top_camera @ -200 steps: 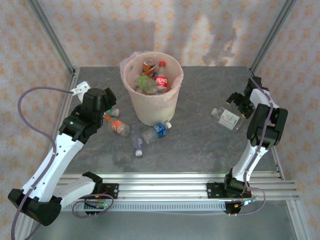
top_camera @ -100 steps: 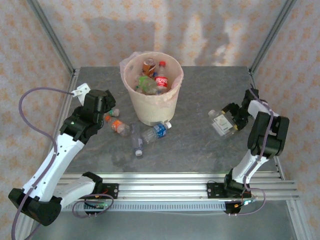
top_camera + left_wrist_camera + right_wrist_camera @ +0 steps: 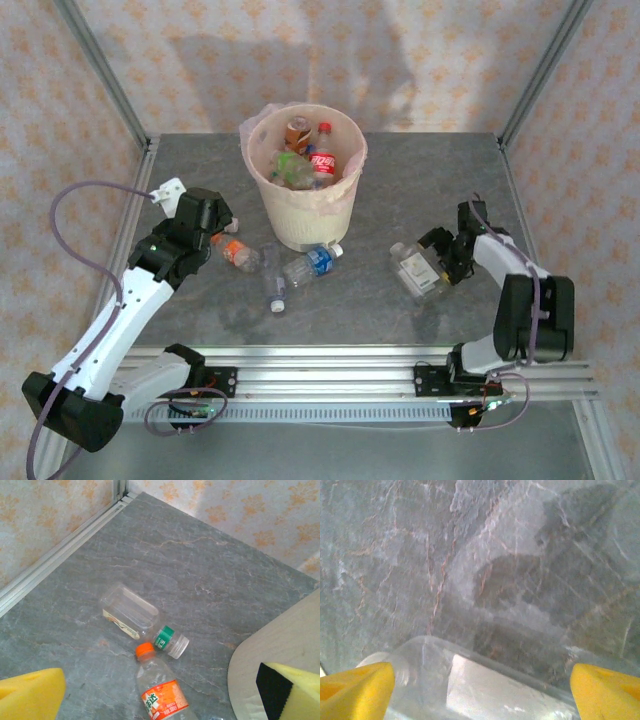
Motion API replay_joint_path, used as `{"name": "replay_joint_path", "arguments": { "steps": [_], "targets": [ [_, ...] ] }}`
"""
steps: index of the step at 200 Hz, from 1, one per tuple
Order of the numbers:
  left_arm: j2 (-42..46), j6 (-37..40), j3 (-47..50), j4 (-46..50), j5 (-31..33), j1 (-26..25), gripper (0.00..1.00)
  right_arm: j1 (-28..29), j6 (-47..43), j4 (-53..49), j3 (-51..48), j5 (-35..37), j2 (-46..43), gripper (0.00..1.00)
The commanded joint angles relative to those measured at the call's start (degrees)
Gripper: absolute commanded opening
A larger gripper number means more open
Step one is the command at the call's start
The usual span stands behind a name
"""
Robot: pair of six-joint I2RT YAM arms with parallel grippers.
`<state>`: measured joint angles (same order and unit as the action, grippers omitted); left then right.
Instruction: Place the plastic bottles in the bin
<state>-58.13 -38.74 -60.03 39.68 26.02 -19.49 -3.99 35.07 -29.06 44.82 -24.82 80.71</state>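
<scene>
I should back my right gripper off and line it up to straddle the bottle's body (image 3: 418,273) across its width, because the clear bottle (image 3: 490,685) lies lengthwise from one finger to the other.
The cream bin (image 3: 345,190) stands at the back centre with several bottles inside. A clear plastic bottle (image 3: 412,270) lies between the fingers of my right gripper (image 3: 437,262), which is shut on it; in the right wrist view that bottle (image 3: 485,685) spans from one yellow pad to the other of the right gripper (image 3: 480,692). My left gripper (image 3: 218,232) is open over an orange-labelled bottle (image 3: 162,692) and a clear green-labelled bottle (image 3: 137,617). A blue-labelled bottle (image 3: 310,264) and a clear bottle (image 3: 275,290) lie in front of the bin.
The bin's wall (image 3: 272,650) stands close to the right of my left gripper (image 3: 162,702). Metal frame rails (image 3: 130,215) line the table's left and right edges. Grey table surface (image 3: 400,185) lies bare between the bin and the right arm.
My right gripper, still open, pushed the clear bottle left and nearer, toward the table's middle. My left arm shifted slightly nearer over the bottles by the bin.
</scene>
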Motion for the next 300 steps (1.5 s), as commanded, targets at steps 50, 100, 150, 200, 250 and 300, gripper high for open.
{"name": "replay_joint_path", "arguments": {
  "steps": [50, 100, 150, 200, 250, 300],
  "targets": [
    [0.6, -0.9, 0.2, 1.5, 1.5, 0.3, 1.00, 3.4, -3.0, -10.6, -0.5, 4.4, -16.4, 0.96],
    [1.4, -1.7, 0.5, 1.3, 1.1, 0.3, 1.00, 16.1, -10.2, -26.1, 11.3, 20.1, -13.5, 0.99],
    [1.2, -1.2, -0.4, 1.5, 1.4, 0.4, 1.00, 23.0, -12.4, -31.6, 15.4, 27.0, -5.6, 0.99],
    [1.4, -1.4, -0.1, 1.6, 1.9, 0.4, 1.00, 29.9, -12.9, -36.8, 18.7, 31.7, 0.5, 0.99],
    [1.2, -1.6, 0.0, 1.3, 1.6, 0.4, 1.00, 33.9, -14.5, -36.6, 20.2, 32.8, 8.9, 0.99],
    [1.5, -1.2, -0.1, 2.0, 2.4, 0.5, 1.00, 32.2, -14.3, -35.7, 23.5, 37.9, 15.1, 0.99]
  ]
}}
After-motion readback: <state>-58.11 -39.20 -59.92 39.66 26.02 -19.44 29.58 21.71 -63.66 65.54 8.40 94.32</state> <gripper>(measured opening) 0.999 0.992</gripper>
